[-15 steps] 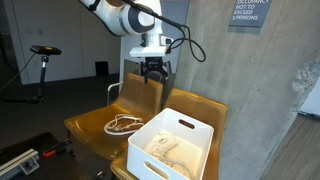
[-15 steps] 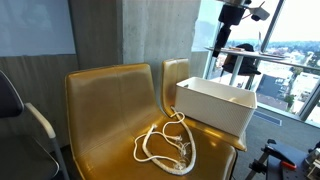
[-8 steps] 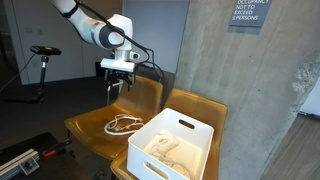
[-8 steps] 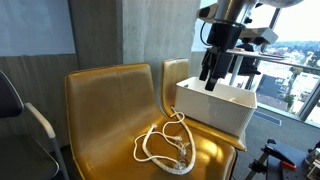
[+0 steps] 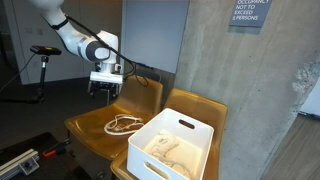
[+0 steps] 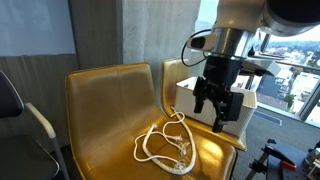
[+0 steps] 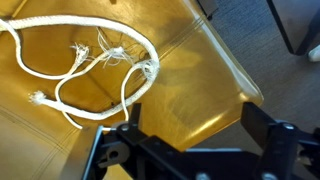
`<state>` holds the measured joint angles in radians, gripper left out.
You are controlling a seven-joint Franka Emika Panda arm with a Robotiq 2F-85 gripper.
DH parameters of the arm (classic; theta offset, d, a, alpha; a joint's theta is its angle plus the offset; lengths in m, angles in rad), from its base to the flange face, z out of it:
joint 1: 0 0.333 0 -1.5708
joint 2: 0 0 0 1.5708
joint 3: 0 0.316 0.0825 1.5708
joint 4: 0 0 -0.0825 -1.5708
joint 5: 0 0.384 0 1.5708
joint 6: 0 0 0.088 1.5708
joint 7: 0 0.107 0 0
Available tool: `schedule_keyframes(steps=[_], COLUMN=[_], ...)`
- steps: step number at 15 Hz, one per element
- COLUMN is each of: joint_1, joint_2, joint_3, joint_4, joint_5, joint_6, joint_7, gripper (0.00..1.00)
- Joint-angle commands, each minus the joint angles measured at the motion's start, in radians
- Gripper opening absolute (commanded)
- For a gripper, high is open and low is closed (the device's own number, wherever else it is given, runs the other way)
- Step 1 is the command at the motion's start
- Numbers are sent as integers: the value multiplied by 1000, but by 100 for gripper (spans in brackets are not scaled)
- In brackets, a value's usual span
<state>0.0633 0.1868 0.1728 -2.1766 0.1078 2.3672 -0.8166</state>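
My fingers are spread and the white rope's outer bend (image 6: 194, 155) borders clear seat, so I should keep lowering them toward that bend (image 7: 154, 70) until they straddle it, then close.
A tangled white rope (image 5: 123, 125) lies on the seat of a mustard-yellow chair (image 5: 90, 135). It shows in both exterior views (image 6: 168, 145) and fills the upper left of the wrist view (image 7: 80, 65). My gripper (image 5: 104, 90) hangs above the chair, over the rope's side, with its jaws spread wide and nothing between them. In an exterior view it (image 6: 216, 112) is in front of the white bin. In the wrist view its dark fingers (image 7: 265, 135) frame the seat's front edge.
A white plastic bin (image 5: 172, 148) with pale items inside stands on the neighbouring yellow chair (image 6: 200, 140). A concrete wall (image 5: 250, 90) rises behind. A black stand (image 5: 42, 60) is at the far back. Grey floor shows beyond the seat edge (image 7: 270, 60).
My gripper has swung from above the white bin across and down to above the chair with the rope. The rope and bin have not moved.
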Motion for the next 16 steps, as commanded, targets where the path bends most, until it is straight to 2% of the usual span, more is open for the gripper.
schedule_keyframes(steps=[1,5,10,16], joint_1=[-6,-37,-62,-42], joint_2=[67,149,280,419], joint_3=[-3,-26,-46,-63], joint_4=[-2,-34,-44,28], joint_5=[-70,-162,-276,-392], joint_6=[71,202,359,436], joint_7=[-129,-216,-252,-236], gripper=[100,100,100,100])
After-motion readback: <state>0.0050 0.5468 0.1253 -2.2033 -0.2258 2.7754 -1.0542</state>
